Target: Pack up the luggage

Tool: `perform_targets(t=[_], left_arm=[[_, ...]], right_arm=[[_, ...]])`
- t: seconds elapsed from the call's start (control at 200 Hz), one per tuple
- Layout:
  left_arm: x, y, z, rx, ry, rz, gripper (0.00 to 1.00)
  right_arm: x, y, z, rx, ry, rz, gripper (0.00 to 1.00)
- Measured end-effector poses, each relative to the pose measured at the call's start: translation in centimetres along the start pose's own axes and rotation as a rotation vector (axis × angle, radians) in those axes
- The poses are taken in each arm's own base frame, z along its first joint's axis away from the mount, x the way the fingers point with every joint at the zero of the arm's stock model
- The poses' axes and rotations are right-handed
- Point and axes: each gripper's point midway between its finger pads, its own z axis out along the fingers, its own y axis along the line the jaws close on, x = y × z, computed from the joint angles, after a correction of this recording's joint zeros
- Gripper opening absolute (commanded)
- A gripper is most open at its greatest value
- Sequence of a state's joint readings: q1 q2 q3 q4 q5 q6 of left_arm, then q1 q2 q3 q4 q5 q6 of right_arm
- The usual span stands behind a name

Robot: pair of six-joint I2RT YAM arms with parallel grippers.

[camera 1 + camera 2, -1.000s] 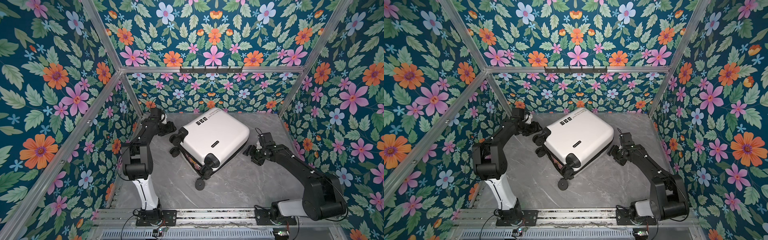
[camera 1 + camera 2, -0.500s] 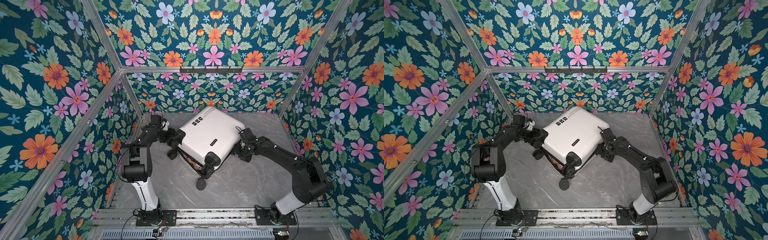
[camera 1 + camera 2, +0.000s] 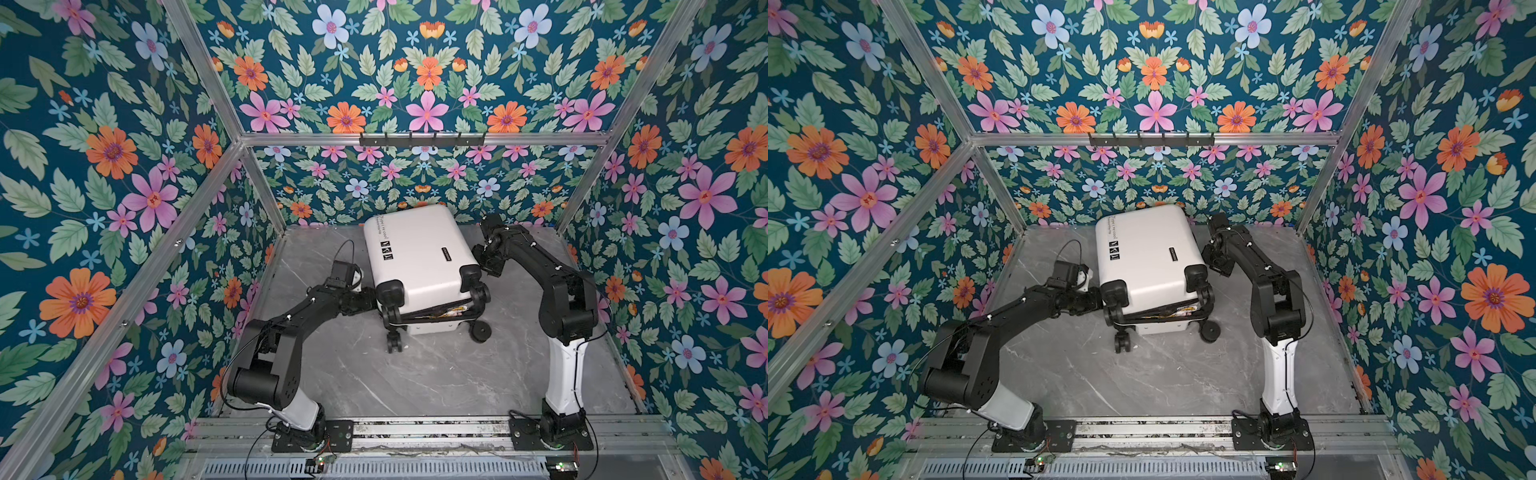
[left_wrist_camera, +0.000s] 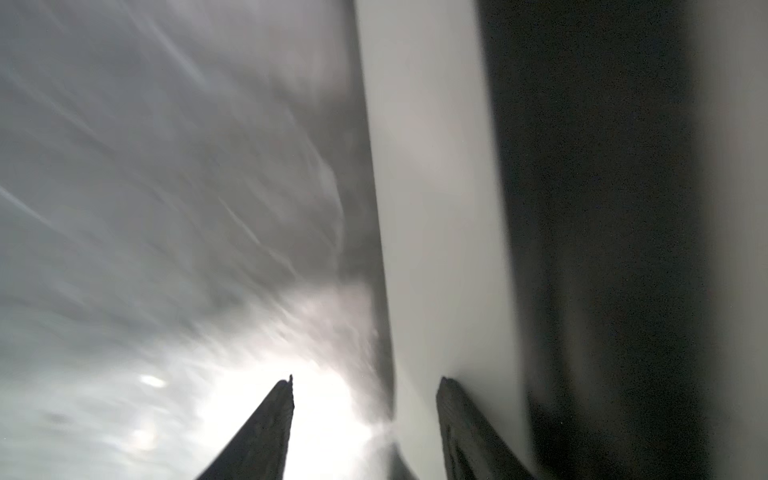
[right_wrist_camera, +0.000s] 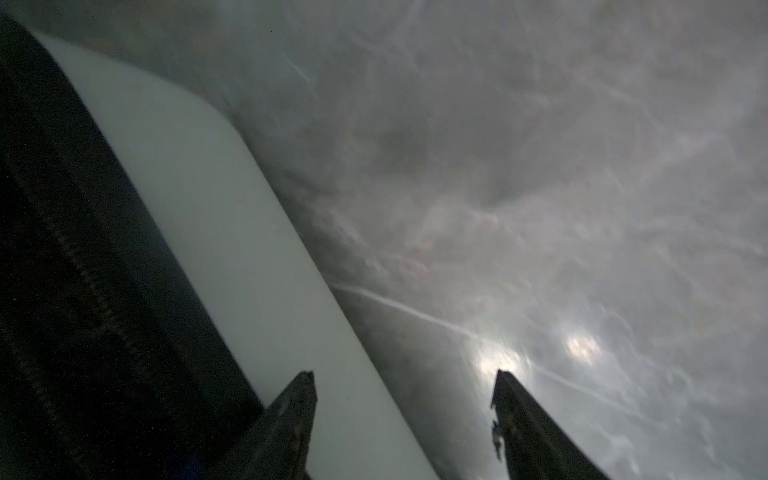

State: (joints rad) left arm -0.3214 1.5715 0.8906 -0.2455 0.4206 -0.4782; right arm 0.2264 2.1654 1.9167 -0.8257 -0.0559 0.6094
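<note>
The shells stand open at the luggage's wheel end (image 3: 446,313), so my left gripper should brace farther back along the luggage's side while my right gripper pushes on the other wheel corner (image 3: 471,276).
The luggage (image 3: 419,257) (image 3: 1146,253), a white hard-shell suitcase, lies flat on the grey marble table (image 3: 415,374) near the back wall. Its black wheels (image 3: 480,332) point toward the front. The two shells gape slightly at the wheel end, with dark lining and something colourful showing in the slit. My left gripper (image 3: 372,301) (image 3: 1098,299) is at the front-left wheel corner. In the left wrist view it (image 4: 366,380) is open beside the white shell (image 4: 436,208). My right gripper (image 3: 478,257) (image 3: 1206,255) is against the right side, also open (image 5: 401,374), one finger over the shell (image 5: 208,208).
Floral walls close in the table on three sides, with aluminium posts at the corners. A black hook rail (image 3: 422,139) hangs on the back wall. Both arm bases sit on the metal rail (image 3: 415,432) at the front edge.
The luggage has turned so its wheels face the front and has slid toward the back wall. Both grippers have come in against its sides, and the left jaws have narrowed a little.
</note>
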Motion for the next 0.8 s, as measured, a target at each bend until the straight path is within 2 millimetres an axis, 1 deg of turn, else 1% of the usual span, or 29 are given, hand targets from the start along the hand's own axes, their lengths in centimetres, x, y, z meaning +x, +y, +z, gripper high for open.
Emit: perform_targets(t=[0.07,0.145,0.22,0.34,0.39,0.465,0.56,0.665,0.735,0.8], left_arm=[[1.2,-0.6,-0.1,0.018,0.021,-0.008,0.60],[1.0,-1.3,-0.9,0.041,-0.001,-0.020,0.60],[0.0,-2.0,-2.3,0.065,-0.053,-0.011,0.61],[-1.3,-2.2,-4.3,0.078,-0.119,-0.018,0.64],[-1.8,-2.0,-5.1,0.080,-0.149,-0.024,0.64],[-2.5,-1.4,-6.0,0.082,-0.193,-0.039,0.64],[-3.2,-0.4,-6.6,0.077,-0.227,-0.077,0.64],[-4.2,0.1,-7.1,0.077,-0.259,-0.102,0.64],[-5.0,-0.3,-7.3,0.092,-0.273,-0.104,0.64],[-5.8,-0.7,-7.4,0.109,-0.286,-0.107,0.64]], right_arm=[[-1.1,0.4,-0.2,-0.047,0.007,0.001,0.69],[-1.3,-0.2,-1.3,-0.087,0.030,0.022,0.72],[-1.3,-1.8,-3.3,-0.125,0.047,0.053,0.74],[-1.4,-4.4,-7.1,-0.177,0.021,0.096,0.77],[-1.2,-5.1,-8.4,-0.188,-0.003,0.100,0.77],[0.3,-5.2,-10.3,-0.218,-0.021,0.069,0.77],[2.6,-5.5,-12.9,-0.265,-0.063,0.029,0.78],[4.5,-5.8,-15.5,-0.326,-0.138,-0.022,0.83],[6.1,-5.7,-16.3,-0.370,-0.158,-0.066,0.86],[7.2,-5.6,-16.3,-0.397,-0.155,-0.102,0.86]])
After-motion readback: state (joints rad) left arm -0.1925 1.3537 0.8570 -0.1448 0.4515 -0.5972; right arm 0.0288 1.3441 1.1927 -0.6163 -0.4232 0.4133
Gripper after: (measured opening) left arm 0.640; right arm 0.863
